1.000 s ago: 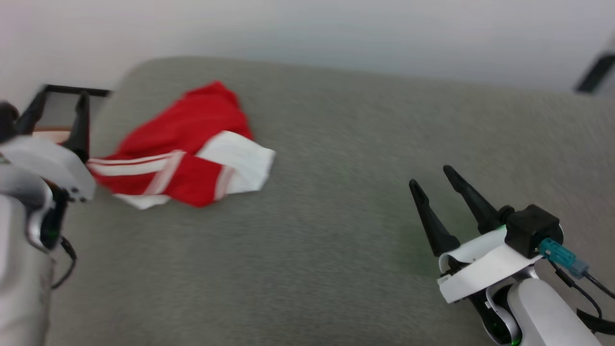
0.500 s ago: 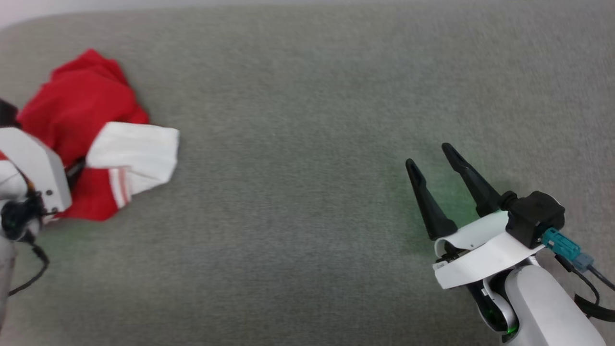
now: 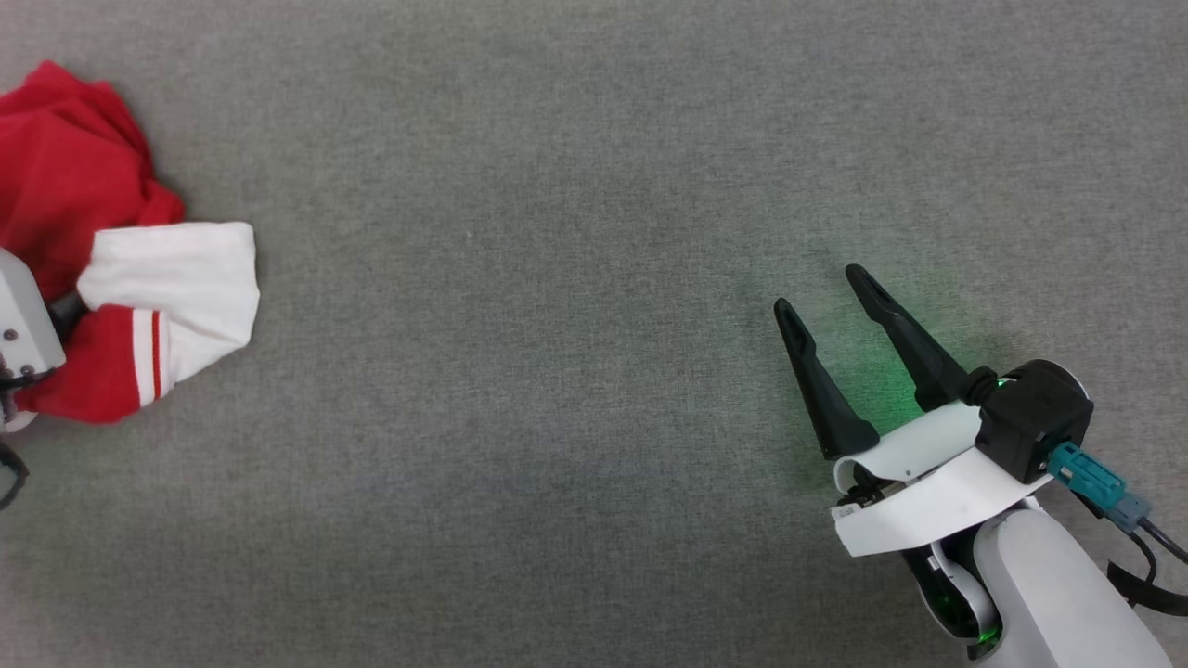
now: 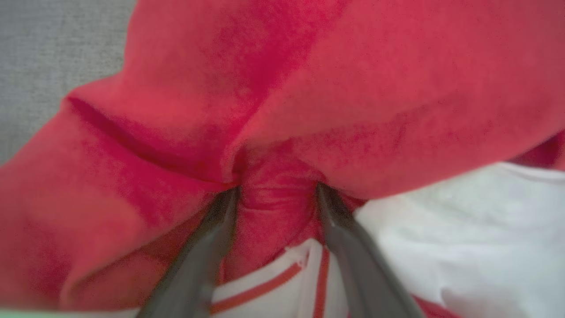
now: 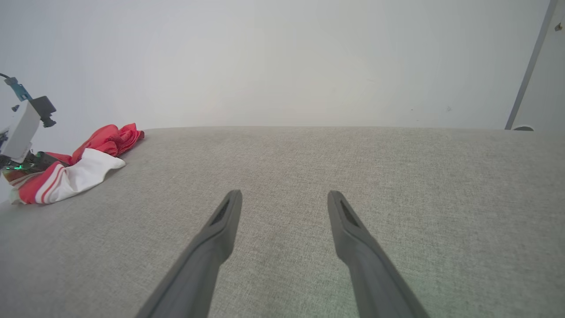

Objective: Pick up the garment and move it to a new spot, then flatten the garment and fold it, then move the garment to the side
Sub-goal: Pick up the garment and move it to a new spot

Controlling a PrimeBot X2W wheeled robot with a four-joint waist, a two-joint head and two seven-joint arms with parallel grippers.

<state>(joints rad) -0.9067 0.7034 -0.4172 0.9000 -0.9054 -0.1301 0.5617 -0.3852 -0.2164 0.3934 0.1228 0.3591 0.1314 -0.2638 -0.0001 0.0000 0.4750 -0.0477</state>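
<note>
My gripper will bring the garment (image 3: 95, 195) along as a crumpled bundle when I carry it, because folds gather around the fold of red cloth (image 4: 278, 196).
The garment (image 3: 139, 278), a crumpled red jersey with a white sleeve and red-white striped trim, lies at the far left of the grey surface. It is bunched, and its lettering is hidden. In the left wrist view my left gripper (image 4: 278, 190) is open, its fingertips pressed down into the garment (image 4: 309, 88) with a ridge of red cloth between them. My left wrist housing (image 3: 19, 325) sits over the garment's left edge. My right gripper (image 3: 816, 289) is open above bare fabric at the lower right, far from the garment (image 5: 75, 176). Nothing lies between the fingers of my right gripper (image 5: 284, 194).
A grey woven surface (image 3: 557, 371) spreads wide between the garment and my right arm. A pale wall (image 5: 282, 62) rises behind its far edge, with a dark vertical strip (image 5: 527, 75) at the far right.
The head camera has swung down and right, so the whole picture shifted. My left gripper has come down onto the garment and started to narrow. The right gripper has moved down and sideways.
</note>
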